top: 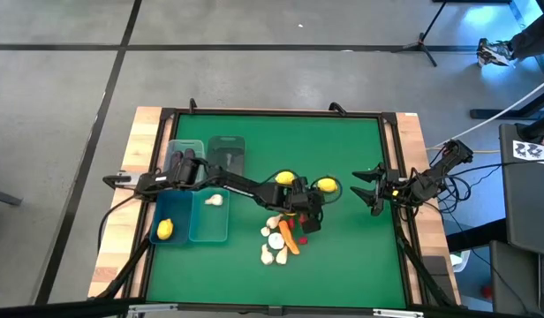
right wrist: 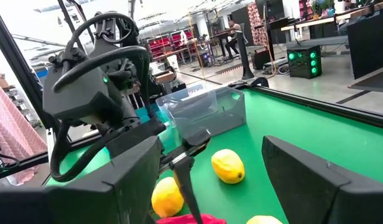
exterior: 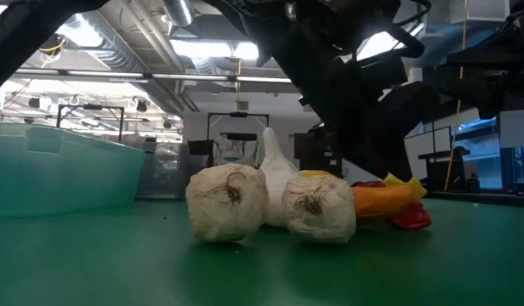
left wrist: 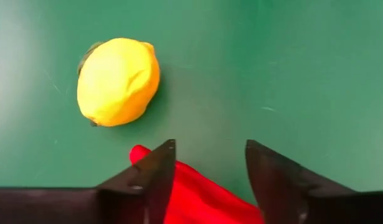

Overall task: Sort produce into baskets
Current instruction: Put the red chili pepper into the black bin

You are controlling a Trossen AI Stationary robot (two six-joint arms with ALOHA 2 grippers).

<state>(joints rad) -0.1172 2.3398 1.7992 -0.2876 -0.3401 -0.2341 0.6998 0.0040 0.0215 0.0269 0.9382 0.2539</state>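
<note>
The red pepper's narrow end (left wrist: 140, 152) sticks out past one finger of the robot's left gripper, so the gripper should open wider and move over to get that end between both fingers (left wrist: 207, 191).
My left gripper (left wrist: 210, 180) is open and points down at the middle of the table (top: 305, 212). Its fingers stand on either side of a red pepper (left wrist: 201, 196). A yellow lemon (left wrist: 119, 81) lies just beyond it, and another lemon (top: 326, 185) lies to the right. Garlic bulbs (exterior: 227, 202), an orange carrot (exterior: 381, 197) and the red pepper (exterior: 411, 219) lie in a pile on the mat. My right gripper (top: 369, 190) is open and empty near the right edge. One lemon (top: 165, 230) and one garlic bulb (top: 215, 200) lie in the bins at the left. My left gripper comes from above, its fingers pointing down, one on each side of the red pepper's narrow end (left wrist: 142, 155). One finger (left wrist: 155, 177) overlaps the pepper, which lies flat on the mat. I cannot tell whether the fingers touch it.
Four bins stand at the left: a blue one (top: 185, 152), a grey one (top: 226, 152), a blue one (top: 170, 212) and a teal one (top: 208, 223). The far right corner of the green mat (top: 281, 132) is bare. A black frame (top: 413, 132) borders the mat.
</note>
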